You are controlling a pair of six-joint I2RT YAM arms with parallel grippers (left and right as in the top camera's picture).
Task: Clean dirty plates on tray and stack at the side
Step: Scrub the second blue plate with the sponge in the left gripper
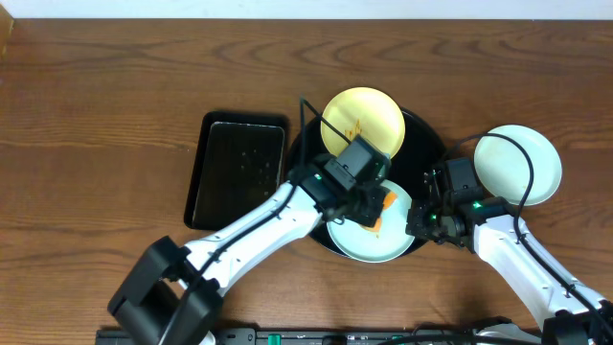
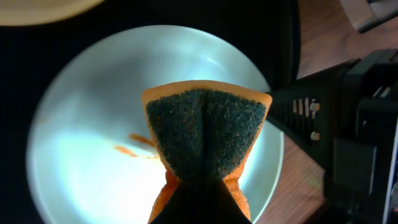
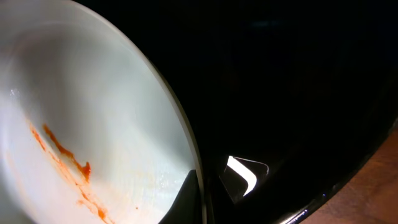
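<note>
Orange smears (image 3: 67, 153) are still on the blue-white plate, so my right gripper should hold the plate's rim (image 3: 196, 160) still while my left gripper wipes the smears off before stacking.
The round black tray (image 1: 429, 144) holds a pale yellow plate (image 1: 362, 122) with a small smear at the back and a pale blue-white plate (image 1: 369, 240) at the front. My left gripper (image 1: 375, 206) is shut on an orange sponge (image 2: 205, 134), green scrub side up, just over the pale blue-white plate (image 2: 81, 162), beside orange smears (image 2: 137, 144). My right gripper (image 1: 419, 225) is shut on the plate's right rim; in the right wrist view its fingers (image 3: 208, 186) pinch the rim of the smeared plate (image 3: 93, 93). A second pale blue-white plate (image 1: 517, 165) lies on the tabletop right of the tray.
A smaller rectangular black tray (image 1: 237, 168) lies left of the round tray. Bare wood tabletop (image 1: 115, 115) stretches to the left and back. The right arm (image 2: 354, 124) stands close to the right of the sponge.
</note>
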